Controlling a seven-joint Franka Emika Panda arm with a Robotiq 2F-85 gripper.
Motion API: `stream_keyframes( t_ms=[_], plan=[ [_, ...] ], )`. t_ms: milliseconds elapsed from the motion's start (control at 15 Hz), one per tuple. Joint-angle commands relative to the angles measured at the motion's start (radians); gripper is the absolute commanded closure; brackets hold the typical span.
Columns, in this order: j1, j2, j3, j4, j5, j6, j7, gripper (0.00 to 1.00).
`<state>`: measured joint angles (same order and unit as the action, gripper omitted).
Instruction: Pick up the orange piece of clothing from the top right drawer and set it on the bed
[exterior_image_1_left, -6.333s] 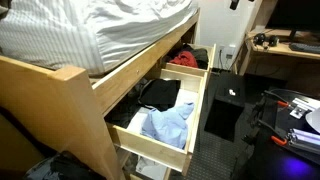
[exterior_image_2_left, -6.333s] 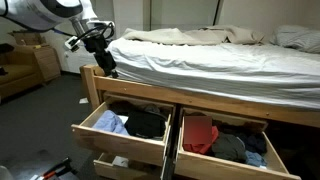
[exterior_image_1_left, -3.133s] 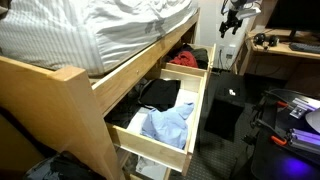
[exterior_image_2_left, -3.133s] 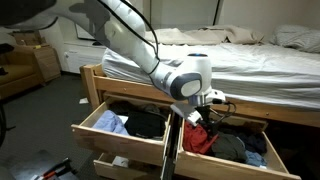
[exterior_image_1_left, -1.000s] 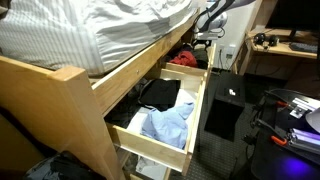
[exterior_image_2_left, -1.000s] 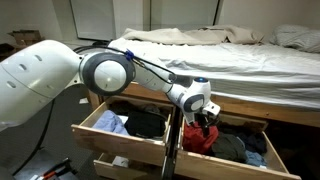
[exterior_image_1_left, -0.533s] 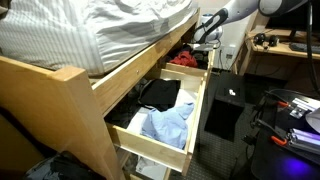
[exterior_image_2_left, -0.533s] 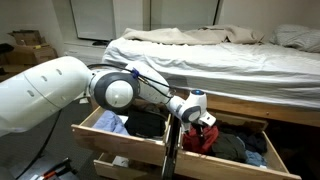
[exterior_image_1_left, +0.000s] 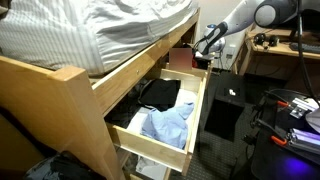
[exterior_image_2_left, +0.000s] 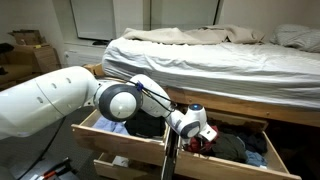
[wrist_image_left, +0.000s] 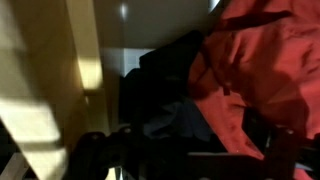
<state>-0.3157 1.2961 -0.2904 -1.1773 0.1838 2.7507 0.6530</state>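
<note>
The black cloth (wrist_image_left: 165, 92) beside the drawer's wooden side is between my gripper's open fingers, so next I move outward and go over the middle of the orange piece (wrist_image_left: 262, 75) of clothing.
The orange piece of clothing (exterior_image_2_left: 208, 141) lies crumpled in the left part of the top right drawer (exterior_image_2_left: 230, 171), beside dark clothes (exterior_image_2_left: 232, 149). My gripper (exterior_image_2_left: 200, 134) is down inside this drawer, right at the garment. In an exterior view the gripper (exterior_image_1_left: 204, 49) hangs over the red fabric (exterior_image_1_left: 183, 61). The wrist view shows the red-orange fabric (wrist_image_left: 262, 55) at the upper right, dark clothes (wrist_image_left: 165, 100) and the drawer's wooden wall (wrist_image_left: 50, 90). The dark fingers (wrist_image_left: 198, 152) stand wide apart with nothing between them. The bed (exterior_image_2_left: 220, 55) with white striped bedding (exterior_image_1_left: 100, 30) rises above the drawers.
The matching drawer holds a light blue shirt (exterior_image_2_left: 112, 124) (exterior_image_1_left: 165, 125) and black clothes (exterior_image_2_left: 148, 123). A lower drawer (exterior_image_2_left: 118, 161) stands open beneath. A black box (exterior_image_1_left: 225, 105) sits on the floor beside the drawers. A desk (exterior_image_1_left: 285, 48) stands behind the arm.
My gripper has sunk lower into the top right drawer, closer onto the orange clothing. The arm has leaned further over the drawers. The clothes have not moved.
</note>
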Motion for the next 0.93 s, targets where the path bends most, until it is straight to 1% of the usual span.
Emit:
stream_keyframes(
  t_ms=[0,67,133,200,333,400,467,533,600,667,733,800,867],
  plan=[
    [-0.033,0.006,0.006,-0.059,0.028,0.146,0.01,0.0],
    [-0.046,-0.008,0.02,-0.087,0.033,0.191,-0.003,0.0],
    [-0.008,0.025,0.004,-0.013,0.019,0.132,0.027,0.0],
    [-0.012,0.024,0.008,-0.019,0.021,0.161,0.027,0.0],
    [-0.017,0.024,0.012,-0.021,0.021,0.173,0.027,0.0],
    [0.055,0.039,-0.016,0.097,0.065,0.115,0.083,0.0],
    [0.028,0.036,0.036,0.115,0.065,0.155,0.044,0.0],
    [-0.009,0.015,0.115,0.153,0.065,0.147,-0.016,0.0],
    [-0.001,0.019,0.144,0.205,0.075,0.136,-0.016,0.0],
    [-0.004,0.027,0.194,0.274,0.083,0.11,-0.035,0.0],
    [0.017,0.016,0.122,0.172,0.048,0.163,0.025,0.0],
    [0.017,0.016,0.154,0.218,0.054,0.146,0.015,0.0],
    [0.019,0.016,0.17,0.246,0.058,0.135,0.01,0.0]
  ],
)
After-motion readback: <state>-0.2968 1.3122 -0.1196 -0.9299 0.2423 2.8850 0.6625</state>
